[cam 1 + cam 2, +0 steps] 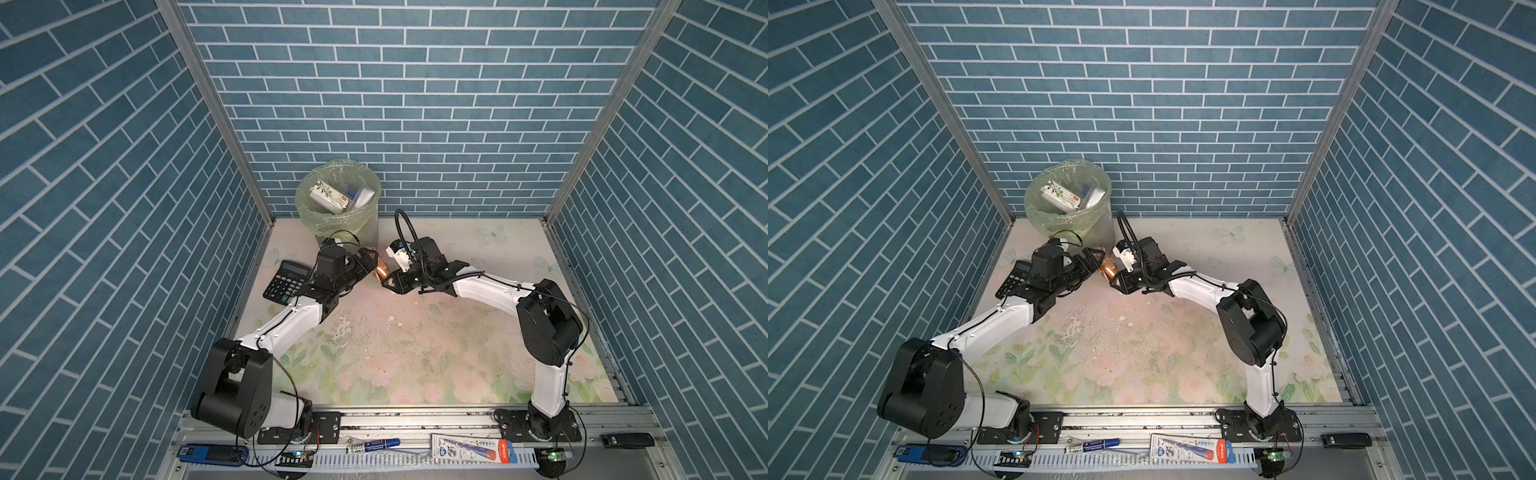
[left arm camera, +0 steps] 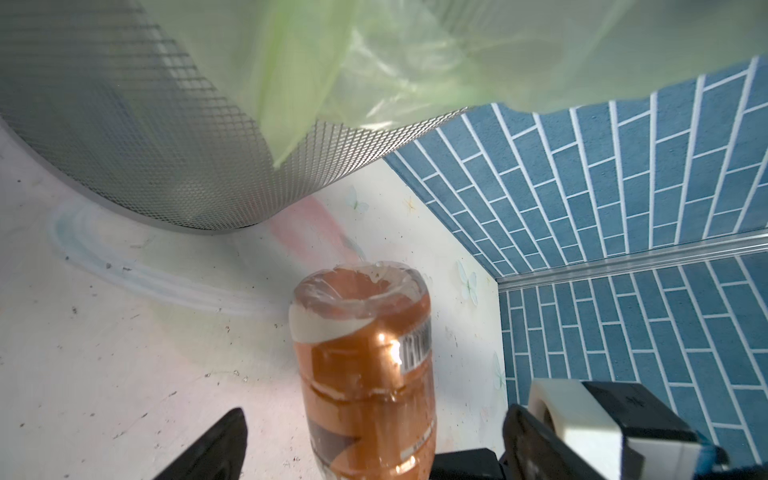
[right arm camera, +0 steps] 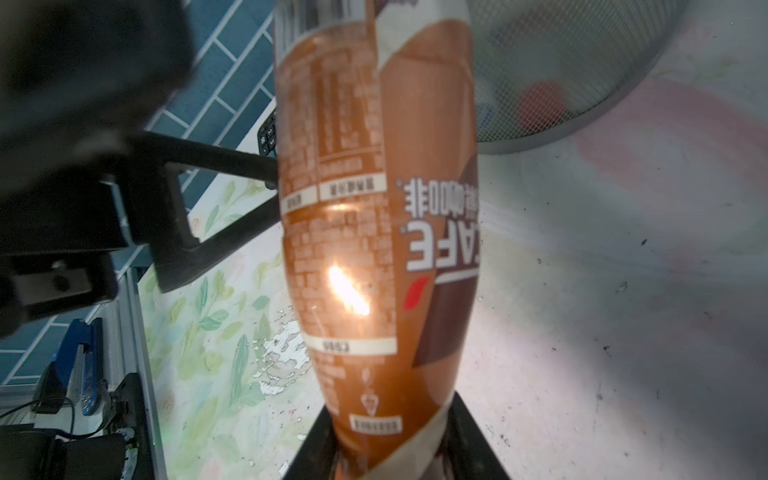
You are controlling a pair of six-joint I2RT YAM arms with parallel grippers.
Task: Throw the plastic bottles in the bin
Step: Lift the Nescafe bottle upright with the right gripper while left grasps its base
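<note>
The bin point(image 1: 1069, 200) is on my left gripper's side, so next my left gripper takes the bottle point(image 1: 1103, 259) from my right gripper by the bottle's wide end and drops it into the bin.
A brown-wrapped plastic bottle point(image 1: 380, 272) point(image 1: 1109, 270) hangs between the two arms, just in front of the bin point(image 1: 307, 208) point(image 1: 1038, 208). My right gripper point(image 1: 390, 282) point(image 1: 1117, 280) point(image 3: 386, 436) is shut on the bottle's point(image 3: 374, 228) narrow end. My left gripper point(image 1: 370, 262) point(image 1: 1094, 257) point(image 2: 376, 415) is open. Its fingers point(image 2: 232, 432) stand wide on either side of the bottle point(image 2: 365, 374), with gaps showing. The bin is grey mesh point(image 2: 145, 145) point(image 3: 561, 83) lined with a pale green bag, and holds a white carton and other items.
A black calculator point(image 1: 286, 280) point(image 1: 1013, 278) lies left of the left arm, near the side wall. On the front rail lie a marker point(image 1: 374, 446), a pen box point(image 1: 469, 451) and a blue item point(image 1: 212, 453). The blue brick back wall stands right behind the bin.
</note>
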